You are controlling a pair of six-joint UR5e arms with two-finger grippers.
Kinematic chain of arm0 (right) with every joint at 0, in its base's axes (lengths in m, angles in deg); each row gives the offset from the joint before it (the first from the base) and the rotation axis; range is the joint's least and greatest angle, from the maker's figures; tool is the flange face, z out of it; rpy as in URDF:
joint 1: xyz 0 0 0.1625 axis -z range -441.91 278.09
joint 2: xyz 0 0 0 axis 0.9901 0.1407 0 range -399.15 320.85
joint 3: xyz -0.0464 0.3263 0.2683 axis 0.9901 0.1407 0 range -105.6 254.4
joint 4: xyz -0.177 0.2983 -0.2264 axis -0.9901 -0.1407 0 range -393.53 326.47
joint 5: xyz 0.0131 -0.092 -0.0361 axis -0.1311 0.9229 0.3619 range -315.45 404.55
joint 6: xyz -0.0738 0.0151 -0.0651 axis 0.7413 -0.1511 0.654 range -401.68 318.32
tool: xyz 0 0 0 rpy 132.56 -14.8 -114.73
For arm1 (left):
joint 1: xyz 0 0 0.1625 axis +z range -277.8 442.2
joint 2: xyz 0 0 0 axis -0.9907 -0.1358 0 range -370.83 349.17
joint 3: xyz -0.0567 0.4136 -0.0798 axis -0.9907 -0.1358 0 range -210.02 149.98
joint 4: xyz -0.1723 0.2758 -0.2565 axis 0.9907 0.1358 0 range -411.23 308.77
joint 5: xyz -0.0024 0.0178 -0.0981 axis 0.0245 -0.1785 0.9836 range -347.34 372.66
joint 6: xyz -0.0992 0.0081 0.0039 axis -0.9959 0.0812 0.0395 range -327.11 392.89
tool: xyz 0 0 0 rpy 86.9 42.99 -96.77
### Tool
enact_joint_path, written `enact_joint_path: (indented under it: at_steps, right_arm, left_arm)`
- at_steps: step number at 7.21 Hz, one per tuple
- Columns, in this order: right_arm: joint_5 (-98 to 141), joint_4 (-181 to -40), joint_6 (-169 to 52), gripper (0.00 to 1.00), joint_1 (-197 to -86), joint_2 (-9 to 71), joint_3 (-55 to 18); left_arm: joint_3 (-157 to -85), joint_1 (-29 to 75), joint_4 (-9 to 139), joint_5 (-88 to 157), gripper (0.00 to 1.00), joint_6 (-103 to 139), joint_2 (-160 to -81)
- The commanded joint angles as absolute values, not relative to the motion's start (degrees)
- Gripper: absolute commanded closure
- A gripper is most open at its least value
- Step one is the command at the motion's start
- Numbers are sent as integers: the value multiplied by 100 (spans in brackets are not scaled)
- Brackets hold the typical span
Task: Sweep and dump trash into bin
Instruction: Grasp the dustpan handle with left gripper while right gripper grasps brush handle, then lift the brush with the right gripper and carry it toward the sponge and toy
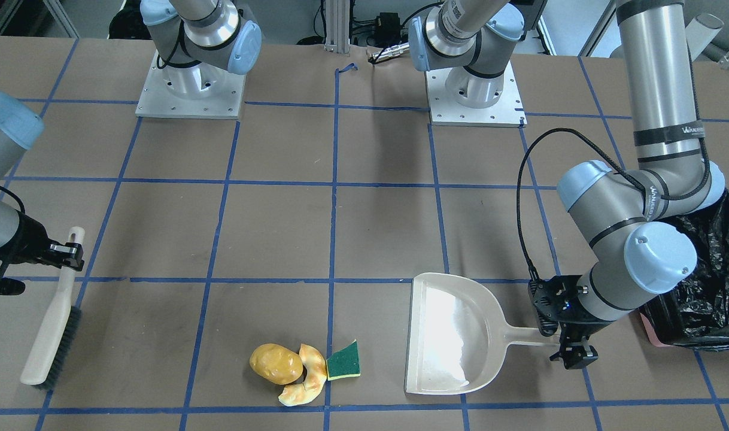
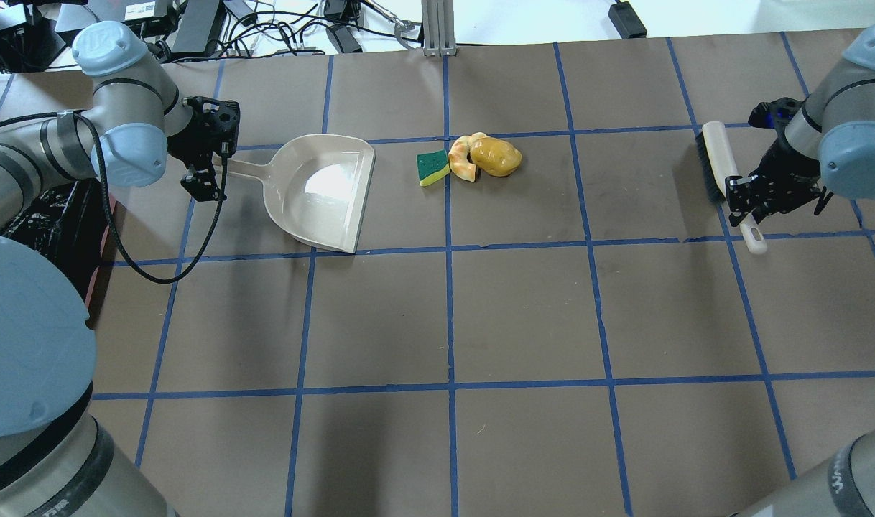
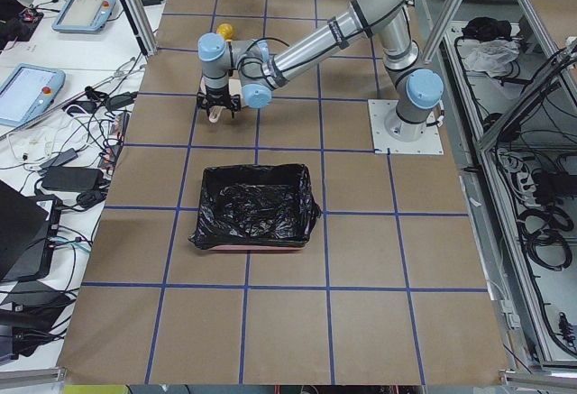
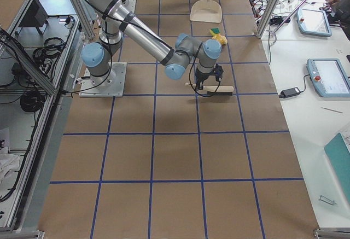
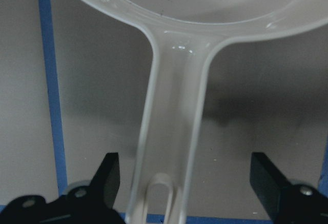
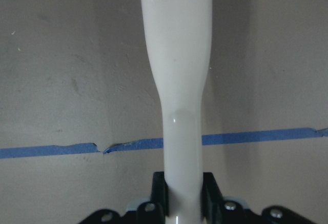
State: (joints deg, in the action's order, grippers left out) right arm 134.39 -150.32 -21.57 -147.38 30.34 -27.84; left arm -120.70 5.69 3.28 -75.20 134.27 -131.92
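The dustpan handle (image 5: 170,126) sits loose and at a slant in my open left gripper. Next, I close my left gripper and hold the dustpan (image 1: 455,337) steady before my right gripper sweeps.
The trash lies together near the table's far edge: a yellow-brown potato lump (image 2: 495,156), a pale orange peel (image 2: 460,159) and a green-and-yellow sponge wedge (image 2: 432,167). A beige dustpan (image 2: 322,190) lies flat to their left, its mouth towards them. My left gripper (image 2: 218,161) is open, with its fingers (image 5: 108,175) on either side of the dustpan handle (image 5: 169,131) and apart from it. My right gripper (image 2: 750,197) is shut on the handle (image 6: 177,80) of a white brush (image 2: 721,169) far to the right. The black-lined bin (image 3: 255,206) stands behind the left arm.
The bin (image 1: 705,287) is close to the left arm's elbow and wrist. The brush bristles (image 1: 65,344) rest on or just above the table. Blue tape lines grid the brown table (image 2: 524,316). Both arm bases (image 1: 191,90) stand at the robot's side.
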Motion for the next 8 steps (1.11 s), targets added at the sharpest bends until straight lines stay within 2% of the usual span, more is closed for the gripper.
enact_joint_path:
  at_steps: [1,4,5,6,7,8]
  right_arm:
    - [13437,-15059,-2112,97,-14826,3063,-2694]
    - [13411,-15025,-2252,97,-15713,3055,-2439]
    - [13141,-15059,-2261,97,-15854,3029,-2404]
    - [12982,-15051,-2365,97,-16003,2985,-2308]
    - [12972,-15042,-2384,97,-16066,2967,-2246]
    - [12954,-15025,-2393,97,-16075,2967,-2254]
  left_arm:
    - [-11914,530,501,-7444,8,13265,-13203]
    - [-11914,512,607,-7479,5,13159,-13159]
    - [-11914,468,607,-7487,24,13142,-13150]
    - [-11914,433,599,-7531,59,13142,-13124]
    - [-11906,433,590,-7601,78,13168,-13115]
    - [-11905,433,564,-7611,84,13203,-13124]
